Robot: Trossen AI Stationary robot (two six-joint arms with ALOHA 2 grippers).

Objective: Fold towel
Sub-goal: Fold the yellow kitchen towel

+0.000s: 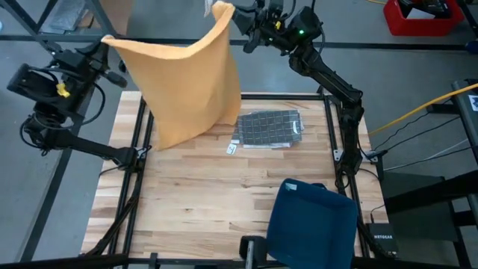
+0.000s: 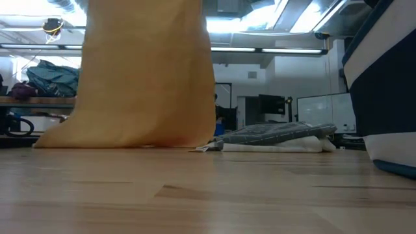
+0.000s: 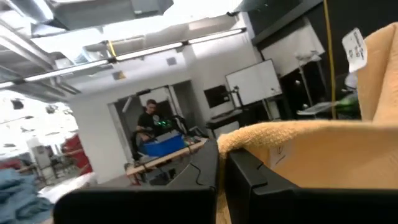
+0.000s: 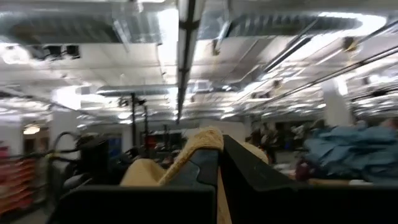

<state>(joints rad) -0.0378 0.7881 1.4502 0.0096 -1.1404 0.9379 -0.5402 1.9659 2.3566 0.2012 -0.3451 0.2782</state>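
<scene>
Next, I pull the towel's corner (image 1: 112, 40) away from my right gripper with my left gripper until the towel's top edge (image 1: 178, 54), which sags between my grippers, is tight.
An orange-tan towel (image 1: 190, 82) hangs spread between my two grippers over the table's far left part. Its top edge sags between them, and its lower edge (image 2: 123, 142) rests on the wooden table (image 1: 224, 194). My left gripper (image 1: 107, 41) is shut on the towel's upper left corner. My right gripper (image 1: 233, 16) is shut on the upper right corner, which carries a white tag (image 3: 354, 50). Both grippers are raised high above the table. My left gripper pinches the towel's upper corner (image 3: 239, 138) between its two shut fingers, coming in roughly level from the table's left. The towel hangs below the hold with its bottom edge on the table. My right gripper pinches the towel's other upper corner (image 4: 202, 142) between its two shut fingers. The cloth bunches over the fingertips and hangs down from there.
A folded grey checked towel (image 1: 269, 127) lies on the table just right of the hanging towel. A dark blue bin (image 1: 310, 220) sits near the front edge. A black frame (image 1: 142, 134) runs along the table's left and right sides.
</scene>
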